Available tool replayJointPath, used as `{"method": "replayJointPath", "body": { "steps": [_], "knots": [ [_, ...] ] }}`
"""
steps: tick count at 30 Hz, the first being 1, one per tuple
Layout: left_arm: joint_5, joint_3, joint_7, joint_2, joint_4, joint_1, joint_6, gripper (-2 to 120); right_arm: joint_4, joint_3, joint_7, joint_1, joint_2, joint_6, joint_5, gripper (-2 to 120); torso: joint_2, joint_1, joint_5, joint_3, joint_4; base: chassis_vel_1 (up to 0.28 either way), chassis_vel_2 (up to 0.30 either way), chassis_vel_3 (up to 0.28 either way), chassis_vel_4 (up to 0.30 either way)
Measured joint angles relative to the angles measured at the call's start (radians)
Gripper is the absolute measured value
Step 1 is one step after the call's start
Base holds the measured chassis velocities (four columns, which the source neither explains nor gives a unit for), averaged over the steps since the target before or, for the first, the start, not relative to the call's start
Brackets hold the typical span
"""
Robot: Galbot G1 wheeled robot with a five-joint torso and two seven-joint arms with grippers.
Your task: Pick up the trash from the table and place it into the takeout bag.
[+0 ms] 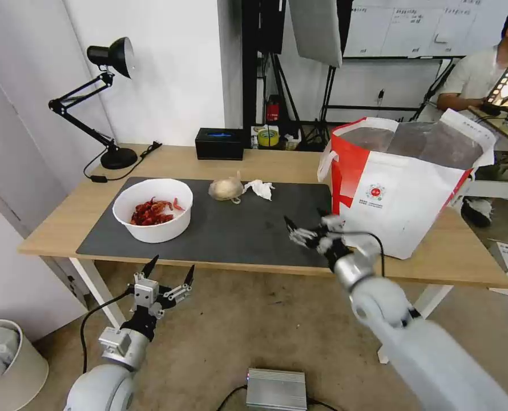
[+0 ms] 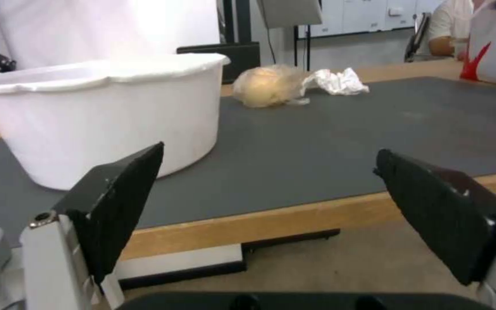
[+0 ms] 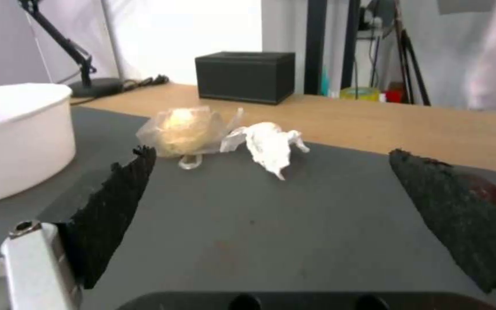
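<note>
The white tissue wad (image 1: 259, 189) has thin crumpled corners that stick out loosely. So it will open up as it falls when I let it go into the takeout bag.
On the dark mat (image 1: 237, 228) of the wooden table (image 1: 277, 162) stand a white bowl (image 1: 153, 209) of red crayfish shells, a small yellowish clear bag (image 1: 226, 189) and a white tissue wad (image 1: 260, 188). The white and red takeout bag (image 1: 402, 182) stands open at the table's right end. My right gripper (image 1: 306, 224) hovers open over the mat, just left of the takeout bag, empty; its wrist view faces the yellowish bag (image 3: 186, 129) and tissue (image 3: 271, 145). My left gripper (image 1: 170, 268) is open in front of the table's front edge, facing the bowl (image 2: 104, 120).
A black box (image 1: 219, 143) and a black desk lamp (image 1: 103, 97) stand at the back of the table. A roll of yellow tape (image 1: 268, 137) lies behind the box. A silver box (image 1: 277, 389) sits on the floor, a white bin (image 1: 5, 365) at lower left.
</note>
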Motion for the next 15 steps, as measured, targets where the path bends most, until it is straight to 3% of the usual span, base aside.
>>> {"method": "replayJointPath", "body": {
  "steps": [12,15],
  "knots": [
    [0.002,-0.019,-0.001,-0.002,-0.012,0.024,0.000,100,-0.222,-0.137,0.073,0.287,0.113,-0.126,0.050,100,0.000,0.000,0.0000,0.000,0.0000,0.000,0.000,0.000,0.000],
    [0.009,-0.021,-0.001,-0.009,-0.016,0.031,0.000,100,-0.327,-0.179,0.094,0.384,0.166,-0.168,0.049,100,0.000,0.000,-0.0001,0.000,0.0000,0.000,0.000,0.000,0.000]
  ]
}}
